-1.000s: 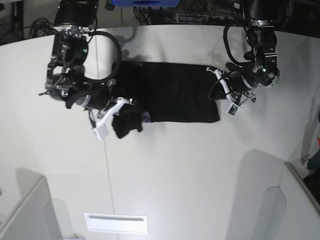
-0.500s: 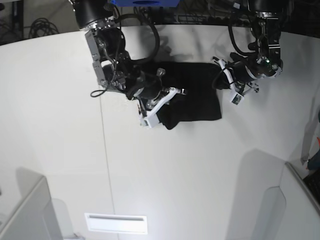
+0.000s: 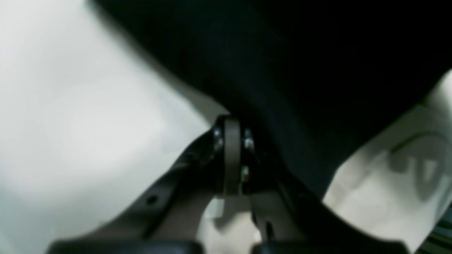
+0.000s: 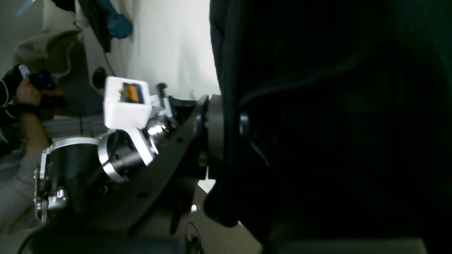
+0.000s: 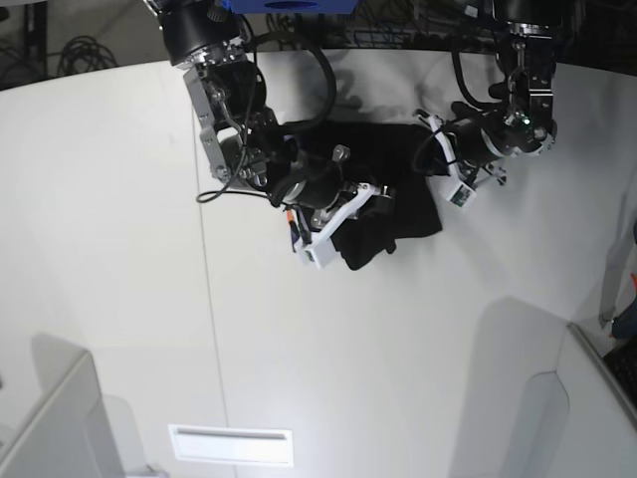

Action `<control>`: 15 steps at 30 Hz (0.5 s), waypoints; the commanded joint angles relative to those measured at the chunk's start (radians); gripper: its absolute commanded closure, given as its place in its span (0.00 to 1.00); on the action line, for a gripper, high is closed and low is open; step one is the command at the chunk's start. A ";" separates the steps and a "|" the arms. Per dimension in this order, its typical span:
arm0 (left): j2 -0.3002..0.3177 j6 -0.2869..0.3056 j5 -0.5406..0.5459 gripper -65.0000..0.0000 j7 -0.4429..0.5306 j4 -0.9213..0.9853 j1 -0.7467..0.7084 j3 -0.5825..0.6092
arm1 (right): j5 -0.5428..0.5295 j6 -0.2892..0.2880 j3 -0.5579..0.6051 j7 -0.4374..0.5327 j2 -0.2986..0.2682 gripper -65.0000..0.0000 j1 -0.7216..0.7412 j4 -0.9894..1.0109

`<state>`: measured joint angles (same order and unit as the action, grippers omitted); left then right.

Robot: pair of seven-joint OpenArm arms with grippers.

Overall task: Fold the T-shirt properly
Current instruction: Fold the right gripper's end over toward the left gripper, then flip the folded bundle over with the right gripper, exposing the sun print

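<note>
The folded T-shirt [image 5: 360, 239] must be flipped over by my right gripper, and my left gripper is still standing at the T-shirt's edge [image 5: 429, 211], so my left gripper should move out of the way first.
The black T-shirt [image 5: 410, 194] lies bunched and folded over itself at the back of the white table [image 5: 328, 349]. My right gripper [image 5: 373, 211] is shut on a hanging fold of it, held above the shirt's right half. In the right wrist view the cloth [image 4: 317, 123] runs between the pads of that gripper [image 4: 227, 123]. My left gripper [image 5: 435, 151] is at the shirt's right edge. In the left wrist view its jaws [image 3: 231, 123] are pressed together at the edge of the black cloth [image 3: 300, 70]. A little orange and blue print shows at the shirt's left edge.
A seam [image 5: 211, 329] runs down the table and a white strip [image 5: 231, 445] lies near the front edge. White panels stand at the front left [image 5: 50, 428] and front right [image 5: 557, 398]. Cables lie behind the table. A person's hand [image 4: 21, 95] shows at the side.
My right gripper has carried the shirt's left end far to the right, over the rest of the cloth. The left gripper has moved slightly toward the back and stays at the right edge.
</note>
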<state>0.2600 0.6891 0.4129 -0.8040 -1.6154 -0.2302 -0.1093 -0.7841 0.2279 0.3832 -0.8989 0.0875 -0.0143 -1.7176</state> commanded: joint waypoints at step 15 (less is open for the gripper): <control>-0.060 0.009 -0.003 1.00 -0.019 0.011 0.102 0.030 | -0.024 -0.008 0.010 0.044 -0.075 1.00 0.061 -0.028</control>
<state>0.2039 0.6888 0.3893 -0.8455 -1.5887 -0.1394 -0.0799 -0.7891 0.2283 0.3950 -0.8673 0.0059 0.0299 -1.7222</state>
